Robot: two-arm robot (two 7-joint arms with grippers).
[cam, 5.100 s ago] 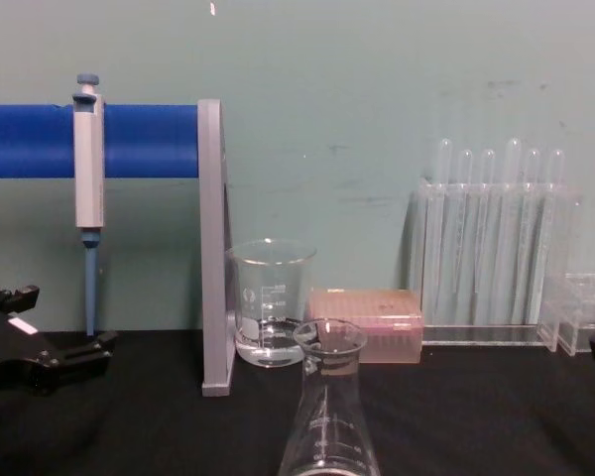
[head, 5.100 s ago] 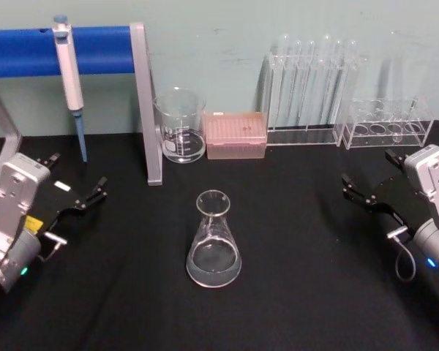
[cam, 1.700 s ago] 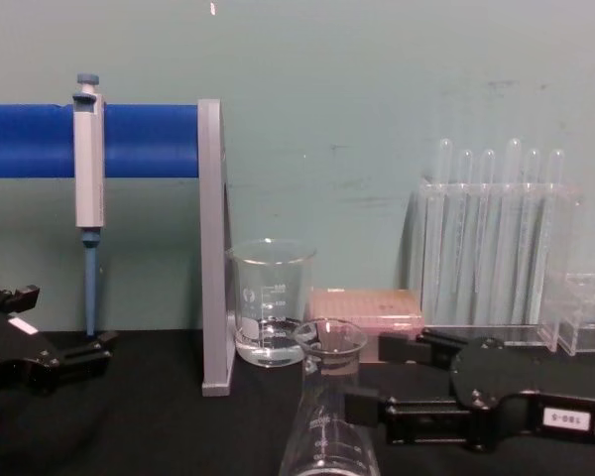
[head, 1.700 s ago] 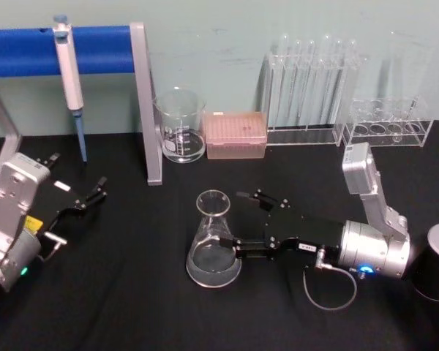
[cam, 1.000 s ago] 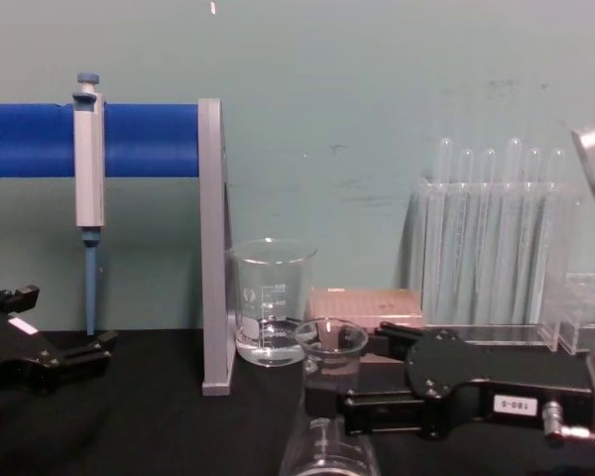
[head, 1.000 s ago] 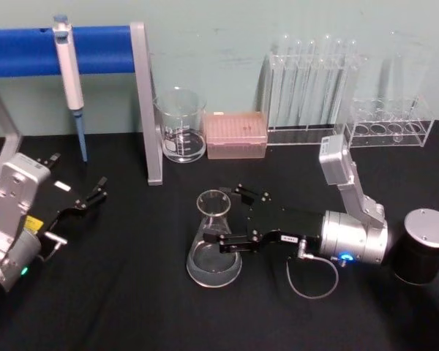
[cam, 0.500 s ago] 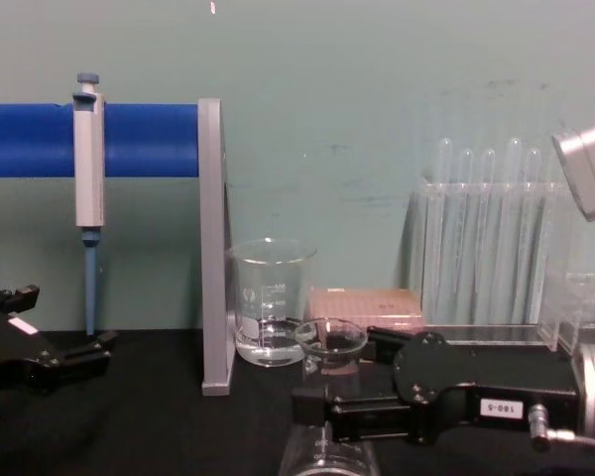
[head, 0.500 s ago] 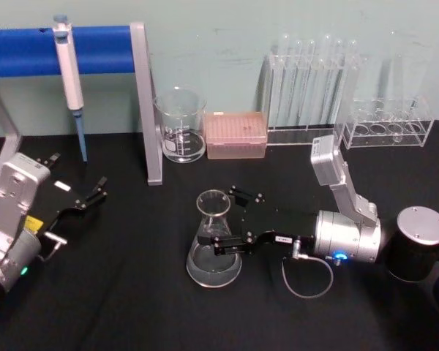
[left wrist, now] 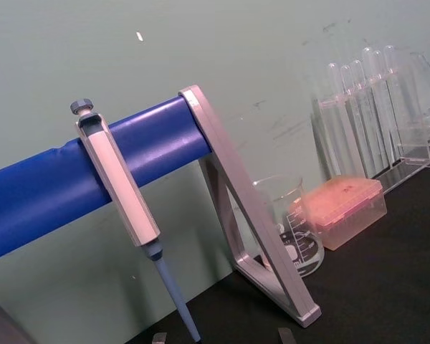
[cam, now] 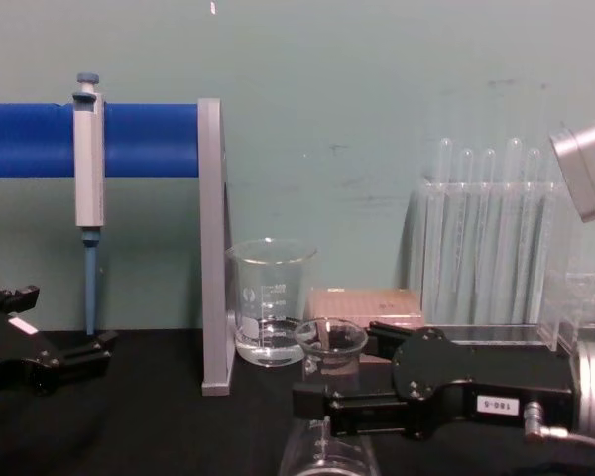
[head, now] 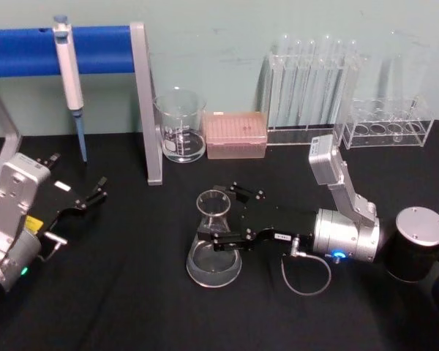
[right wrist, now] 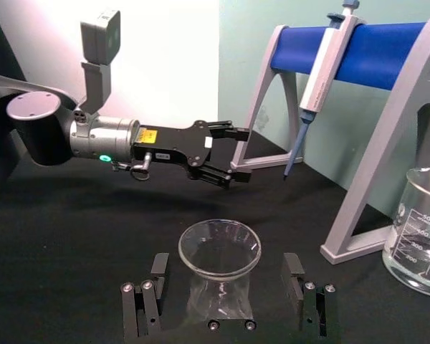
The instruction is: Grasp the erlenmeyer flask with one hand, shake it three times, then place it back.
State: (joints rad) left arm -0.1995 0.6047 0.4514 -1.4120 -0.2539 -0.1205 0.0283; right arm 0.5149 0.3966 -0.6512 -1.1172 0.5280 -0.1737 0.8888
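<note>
A curved liquid line [cam: 329,470] is visible far below the flask's narrow neck, so I expect the erlenmeyer flask [cam: 332,359] to keep its liquid in its base when I shake it.
The erlenmeyer flask [head: 214,252] stands upright on the black table, clear glass with a little liquid in its wide base. My right gripper [head: 217,217], black with a silver wrist, reaches in from the right and is open, one finger on each side of the flask's neck. In the right wrist view the flask's rim [right wrist: 219,247] sits between the two fingers [right wrist: 149,294] with a gap on either side. The chest view has the flask's rim [cam: 330,337] just above the right gripper [cam: 332,375]. My left gripper [head: 77,178] is parked open at the table's left.
Along the back stand a glass beaker [head: 180,126], a pink tip box [head: 235,134], a rack of test tubes [head: 311,88] and a low clear rack [head: 388,123]. A pipette [head: 68,66] hangs on the blue stand, whose grey leg [head: 148,110] is behind the flask to the left.
My right gripper has slid leftward over the last second until its fingers straddle the flask's neck. The flask and the left arm have not moved.
</note>
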